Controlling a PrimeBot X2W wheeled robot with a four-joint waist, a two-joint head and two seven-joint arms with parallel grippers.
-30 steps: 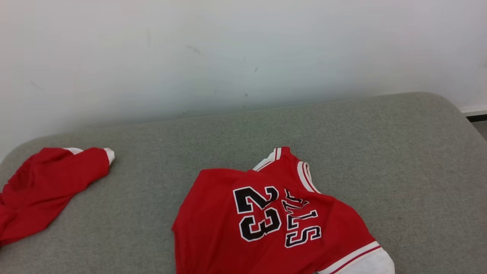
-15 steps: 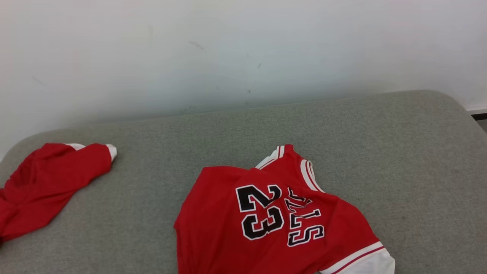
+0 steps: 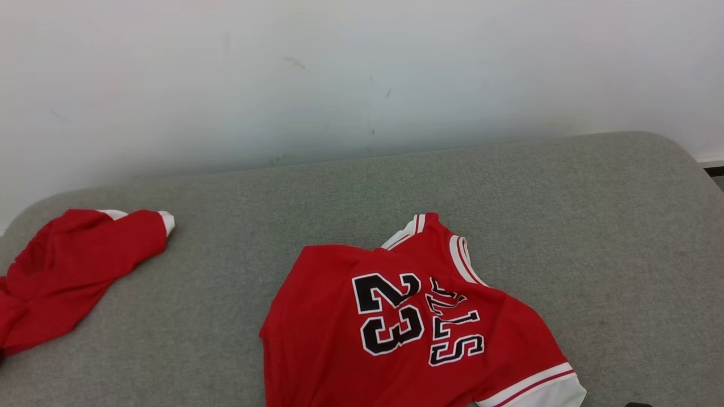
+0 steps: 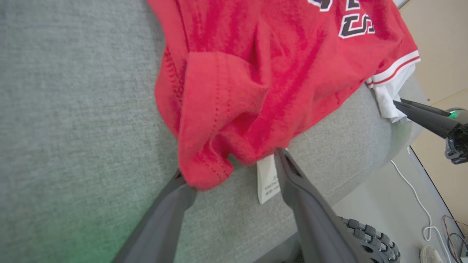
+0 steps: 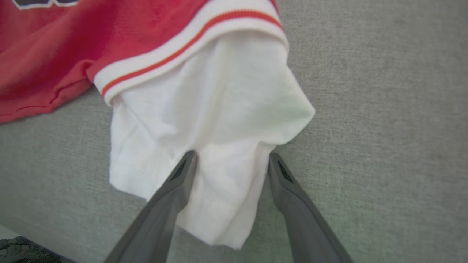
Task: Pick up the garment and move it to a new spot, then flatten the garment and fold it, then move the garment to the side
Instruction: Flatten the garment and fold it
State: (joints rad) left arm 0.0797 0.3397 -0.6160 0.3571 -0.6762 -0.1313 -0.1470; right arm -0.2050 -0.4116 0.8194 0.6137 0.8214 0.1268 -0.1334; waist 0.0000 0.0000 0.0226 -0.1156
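My gripper will fold the garment's side over, and the white label [image 4: 268,179] should come along and lie across the front, because it sticks out past the red edge [image 4: 277,150].
The garment [image 3: 407,333], a red jersey with a black "23" and white-trimmed sleeves, lies crumpled on the grey cushion [image 3: 509,198], near its front edge. In the left wrist view my left gripper [image 4: 231,166] is open, and its fingers straddle the bunched red hem [image 4: 212,120] beside a white label [image 4: 267,179]. My right gripper [image 5: 232,156] is also open, with the white sleeve [image 5: 204,120] lying between its fingers. The left wrist view also catches the right gripper [image 4: 400,104] touching that sleeve at the cushion's edge.
A second red garment [image 3: 68,271] lies at the cushion's far left. A pale wall [image 3: 362,73] stands right behind the cushion. Past the front edge are the floor, a white cable [image 4: 413,197] and a toothed wheel [image 4: 369,233].
The head camera has shifted slightly, so the picture sits a little differently. Both garments lie as before. A dark tip now shows at the head view's bottom right edge.
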